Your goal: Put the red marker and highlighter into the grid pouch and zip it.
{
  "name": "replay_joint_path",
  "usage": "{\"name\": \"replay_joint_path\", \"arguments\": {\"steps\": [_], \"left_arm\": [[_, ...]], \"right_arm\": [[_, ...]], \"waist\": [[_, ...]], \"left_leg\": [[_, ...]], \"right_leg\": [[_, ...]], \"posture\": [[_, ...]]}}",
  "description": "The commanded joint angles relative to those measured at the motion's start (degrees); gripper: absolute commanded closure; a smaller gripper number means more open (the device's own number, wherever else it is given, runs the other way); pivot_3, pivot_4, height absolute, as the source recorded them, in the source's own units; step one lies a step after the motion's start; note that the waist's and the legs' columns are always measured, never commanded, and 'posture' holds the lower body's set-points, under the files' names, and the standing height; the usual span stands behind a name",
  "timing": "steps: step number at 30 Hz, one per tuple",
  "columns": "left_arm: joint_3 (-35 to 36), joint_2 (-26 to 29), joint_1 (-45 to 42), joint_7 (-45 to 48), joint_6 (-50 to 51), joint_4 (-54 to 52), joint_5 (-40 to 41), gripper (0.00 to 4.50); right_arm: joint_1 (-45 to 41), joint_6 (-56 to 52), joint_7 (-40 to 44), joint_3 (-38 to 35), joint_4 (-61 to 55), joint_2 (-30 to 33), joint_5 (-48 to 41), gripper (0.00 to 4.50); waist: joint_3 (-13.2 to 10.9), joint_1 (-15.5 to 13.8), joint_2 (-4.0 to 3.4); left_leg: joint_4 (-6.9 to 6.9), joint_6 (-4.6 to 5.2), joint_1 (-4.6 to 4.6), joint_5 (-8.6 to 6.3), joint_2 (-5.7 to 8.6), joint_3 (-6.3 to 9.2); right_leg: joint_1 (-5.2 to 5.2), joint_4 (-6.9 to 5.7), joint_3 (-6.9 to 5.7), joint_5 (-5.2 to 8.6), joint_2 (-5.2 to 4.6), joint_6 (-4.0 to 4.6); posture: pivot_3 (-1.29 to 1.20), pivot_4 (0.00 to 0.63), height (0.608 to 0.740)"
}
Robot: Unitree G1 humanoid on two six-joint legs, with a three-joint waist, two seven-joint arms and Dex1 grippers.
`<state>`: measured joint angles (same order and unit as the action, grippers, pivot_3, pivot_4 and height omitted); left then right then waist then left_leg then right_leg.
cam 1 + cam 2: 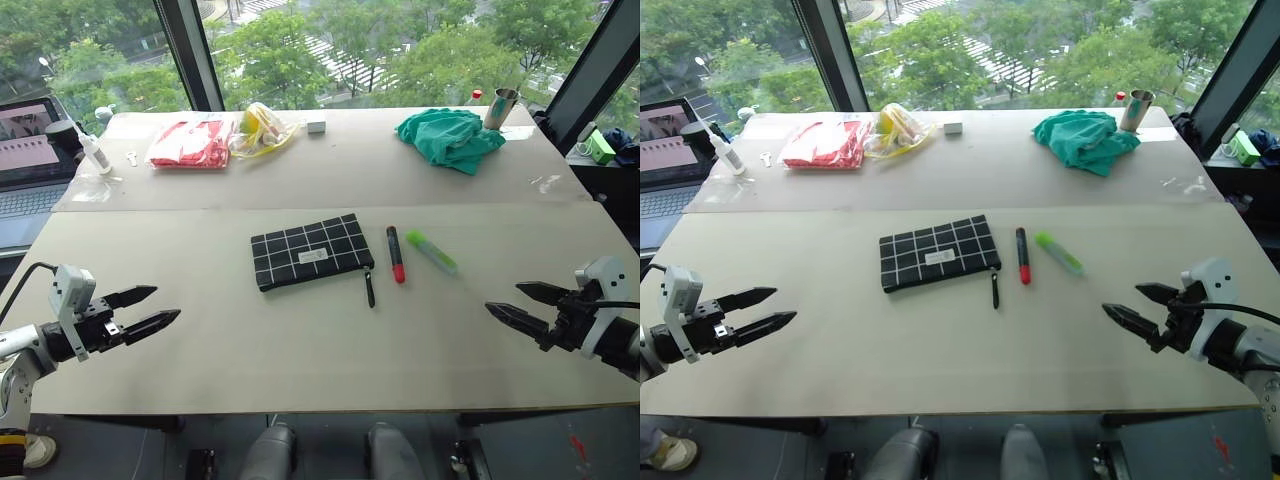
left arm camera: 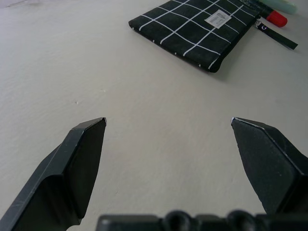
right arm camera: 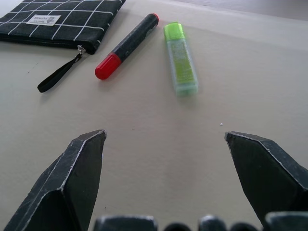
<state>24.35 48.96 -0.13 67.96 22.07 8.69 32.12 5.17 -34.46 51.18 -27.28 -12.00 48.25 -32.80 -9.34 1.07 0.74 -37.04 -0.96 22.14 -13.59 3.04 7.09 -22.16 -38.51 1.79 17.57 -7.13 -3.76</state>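
The grid pouch will open wide along its front edge once I unzip it, since the zipper pull sits at the pouch's front corner.
The grid pouch lies flat in the middle of the table, black with white lines, its zipper pull dangling toward me. Just right of it lies the red marker, dark barrel with its red end nearest me. The light-green highlighter sits right of the marker, angled. My left gripper hovers open near the front left of the table, empty. My right gripper hovers open at the front right, empty, pointing toward the marker and highlighter.
At the back of the table lie a red packet, a clear bag with yellow contents, a teal cloth and a metal cup. A laptop and a small bottle stand at the far left.
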Motion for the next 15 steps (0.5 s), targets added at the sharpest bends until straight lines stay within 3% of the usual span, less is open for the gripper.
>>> {"name": "replay_joint_path", "arguments": {"steps": [1, 7, 11, 15], "left_arm": [[1.1, 0.0, 0.0, -1.2, -1.2, -1.7, -0.2, 0.00], [-1.0, 0.8, 0.0, -1.3, -2.8, -3.1, -2.4, 0.00], [-3.2, 0.6, -4.1, -0.8, -10.1, 1.1, -6.2, 0.00], [-5.3, 0.4, -9.1, 7.0, -27.2, 8.1, -9.1, 0.00]], "right_arm": [[-1.3, -0.2, 0.1, 0.1, -0.4, 0.9, -0.2, 0.11], [-2.9, -1.9, -0.6, 1.5, 0.4, 1.4, -0.4, 0.11], [-4.6, -3.2, -0.3, 1.9, 0.3, 1.9, -1.1, 1.09], [-9.6, -5.6, 0.4, 6.2, -3.3, 1.8, -2.8, 2.37]], "waist": [[0.0, 0.0, 0.00], [0.0, 0.0, 0.00], [0.0, -0.2, 0.01], [0.0, -0.2, 0.02]], "left_leg": [[0.00, 0.00, 0.00, 0.00, 0.00, 0.00], [0.00, 0.00, -0.01, 0.00, 0.00, -0.02], [0.00, 0.00, 0.00, 0.00, 0.01, -0.03], [-0.02, 0.00, -0.01, 0.00, 0.01, -0.07]], "right_leg": [[0.00, 0.00, 0.00, 0.00, 0.00, 0.00], [0.00, 0.00, 0.02, 0.00, 0.00, 0.00], [-0.01, 0.00, 0.03, 0.00, 0.00, 0.00], [-0.01, 0.01, 0.03, 0.00, 0.00, 0.00]], "posture": [[0.00, 0.150, 0.740], [0.00, 0.150, 0.740], [0.00, 0.150, 0.740], [0.00, 0.150, 0.740]]}}
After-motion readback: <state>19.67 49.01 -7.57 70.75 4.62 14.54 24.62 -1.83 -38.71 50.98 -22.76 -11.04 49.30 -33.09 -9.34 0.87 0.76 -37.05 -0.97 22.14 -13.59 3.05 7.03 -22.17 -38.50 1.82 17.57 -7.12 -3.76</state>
